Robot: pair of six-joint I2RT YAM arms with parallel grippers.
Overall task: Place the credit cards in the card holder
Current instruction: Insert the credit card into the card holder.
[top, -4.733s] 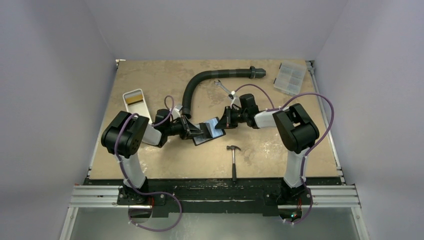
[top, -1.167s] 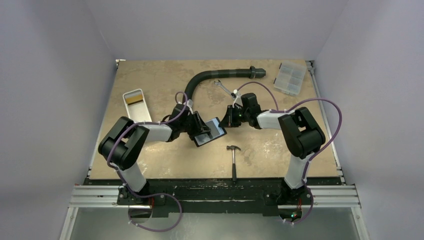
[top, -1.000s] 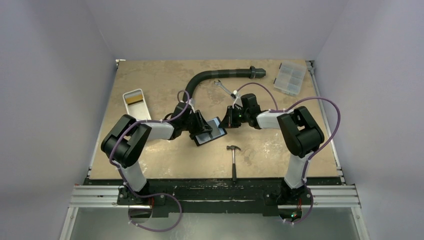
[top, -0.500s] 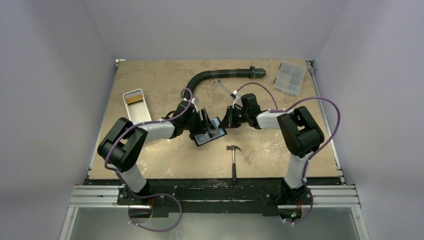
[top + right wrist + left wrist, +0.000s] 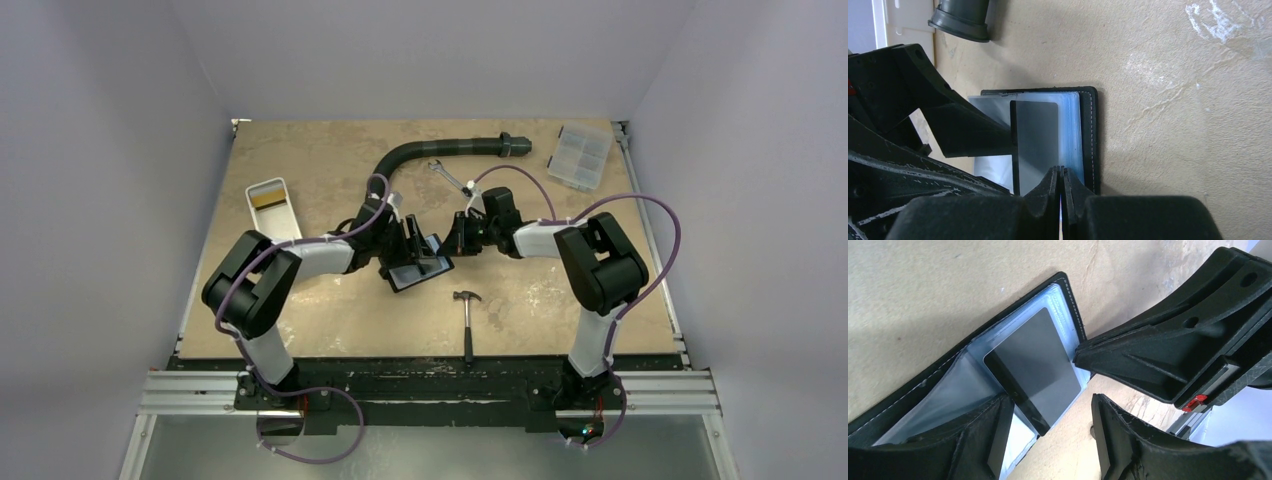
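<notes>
The robot's left gripper should close on the credit card's dark end, which sticks out of the card holder's pocket, while the right gripper opens at the card holder's edge.
The black card holder lies open mid-table, glossy pockets up. A dark credit card lies on its right half, partly inside a pocket, one end still sticking out. My left gripper hovers open over that end, one finger above the pockets and the other above bare table. It touches nothing. My right gripper is shut, its tips meeting the holder's sleeve edge beside the card. Whether a sleeve is pinched I cannot tell. From above, the left gripper and the right gripper face each other over the holder.
A hammer lies just in front of the holder. A black ribbed hose curves behind it, with a wrench nearby. A white tray sits at the left and a clear compartment box at the back right.
My left gripper's jaws have spread apart and let go of the card, which now lies on the holder's pocket. That gripper also shifted slightly right. The right gripper has held its place.
</notes>
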